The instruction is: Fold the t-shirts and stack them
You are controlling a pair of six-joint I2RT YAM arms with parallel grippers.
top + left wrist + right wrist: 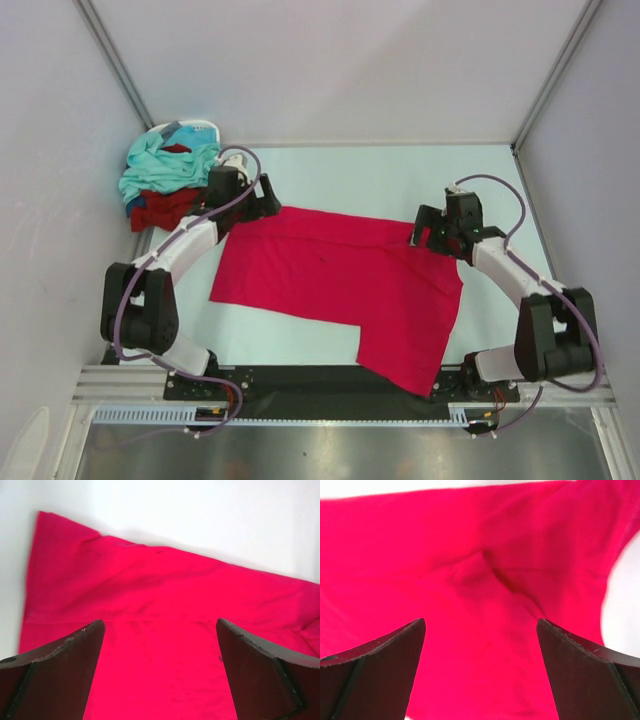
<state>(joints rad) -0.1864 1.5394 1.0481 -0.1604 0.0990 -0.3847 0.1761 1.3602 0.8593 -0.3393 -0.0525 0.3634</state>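
The crimson-pink t-shirt lies at a slant with its near end [420, 384] over the black rail, so the robot's left gripper and right gripper should pull its far corners [49, 529] away to make it straight.
A bright crimson-pink t-shirt [340, 285] lies spread flat across the middle of the table, one part reaching toward the near edge. It fills the left wrist view [160, 610] and the right wrist view [485, 595], where a crease shows. My left gripper [262, 207] is open over the shirt's far left corner. My right gripper [428, 236] is open over its far right edge. Neither holds cloth. A light teal t-shirt [160, 167] and a dark maroon t-shirt [162, 208] lie piled at the far left, with a bit of dark blue.
A small white basket [185, 127] sits under the pile at the far left corner. Grey walls and metal posts enclose the table. The black base rail [320, 380] runs along the near edge.
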